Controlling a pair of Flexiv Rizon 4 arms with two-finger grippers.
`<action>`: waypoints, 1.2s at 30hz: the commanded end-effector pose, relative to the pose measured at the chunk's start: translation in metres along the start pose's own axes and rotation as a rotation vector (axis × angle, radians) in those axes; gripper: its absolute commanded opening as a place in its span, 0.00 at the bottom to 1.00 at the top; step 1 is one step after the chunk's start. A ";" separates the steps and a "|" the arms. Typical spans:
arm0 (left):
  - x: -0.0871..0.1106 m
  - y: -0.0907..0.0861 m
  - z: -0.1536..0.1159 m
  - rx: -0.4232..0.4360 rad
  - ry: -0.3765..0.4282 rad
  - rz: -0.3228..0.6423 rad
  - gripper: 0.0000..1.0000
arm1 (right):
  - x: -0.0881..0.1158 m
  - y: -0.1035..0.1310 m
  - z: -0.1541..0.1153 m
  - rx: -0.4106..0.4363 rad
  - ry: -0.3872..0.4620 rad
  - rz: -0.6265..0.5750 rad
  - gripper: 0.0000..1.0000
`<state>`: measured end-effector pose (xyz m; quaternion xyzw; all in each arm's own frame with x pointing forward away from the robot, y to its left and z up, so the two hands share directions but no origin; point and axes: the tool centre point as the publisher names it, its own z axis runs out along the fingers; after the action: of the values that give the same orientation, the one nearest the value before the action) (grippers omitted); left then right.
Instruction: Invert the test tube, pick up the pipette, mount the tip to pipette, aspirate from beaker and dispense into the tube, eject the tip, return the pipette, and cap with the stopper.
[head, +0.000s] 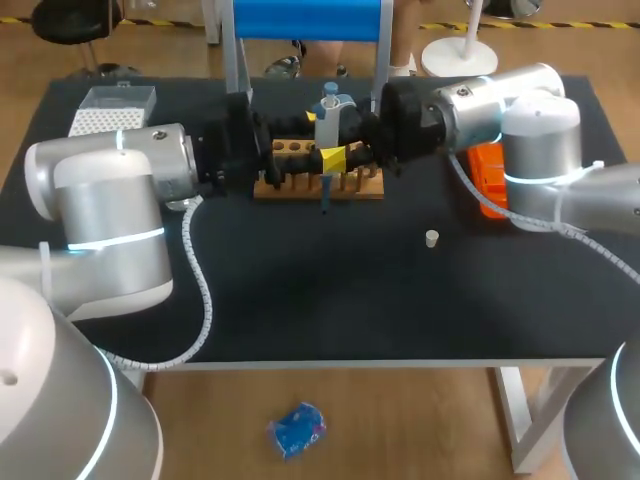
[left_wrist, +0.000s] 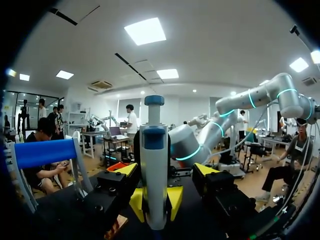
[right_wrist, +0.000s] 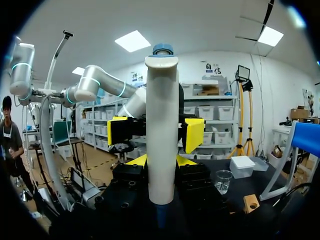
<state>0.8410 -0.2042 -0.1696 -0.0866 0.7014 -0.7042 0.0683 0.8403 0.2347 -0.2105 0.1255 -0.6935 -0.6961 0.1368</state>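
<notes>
The blue bar (head: 310, 19) is up over open space, so when the robot carries the pipette (head: 329, 120) back, it will hang on the front of the bar with the pipette's body dangling.
A white pipette with a blue plunger (head: 328, 118) stands upright over the wooden tube rack (head: 300, 186), its thin shaft pointing down in front of the rack. My right gripper (right_wrist: 161, 161) is shut on the pipette's body (right_wrist: 162, 125), yellow tips pressed on both sides. My left gripper (left_wrist: 166, 171) faces it from the other side. It is open, its fingers (left_wrist: 127, 170) flanking the pipette (left_wrist: 154, 165) without touching. A small white stopper (head: 432, 238) lies on the mat to the right. The glass beaker (right_wrist: 223, 181) stands to the left, under my left arm. I cannot make out the test tube.
A white tip box (head: 112, 110) sits at the far left corner. An orange holder (head: 490, 178) lies under my right arm (head: 470, 110). The end of the tube rack (right_wrist: 251, 203) rests near the beaker. My left arm (head: 150, 165) stretches across the table's left half.
</notes>
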 end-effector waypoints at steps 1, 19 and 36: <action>-0.002 0.000 0.001 -0.008 0.010 0.003 0.58 | -0.003 -0.001 0.000 -0.001 0.010 0.004 0.00; -0.004 0.002 0.001 -0.015 0.006 0.001 0.45 | -0.001 -0.002 -0.003 -0.004 0.010 0.009 0.00; -0.004 0.003 -0.002 -0.017 0.005 0.001 0.00 | -0.001 -0.003 -0.003 -0.013 0.010 0.011 0.00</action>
<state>0.8485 -0.2016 -0.1720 -0.0859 0.7083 -0.6975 0.0667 0.8381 0.2325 -0.2140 0.1247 -0.6888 -0.6994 0.1444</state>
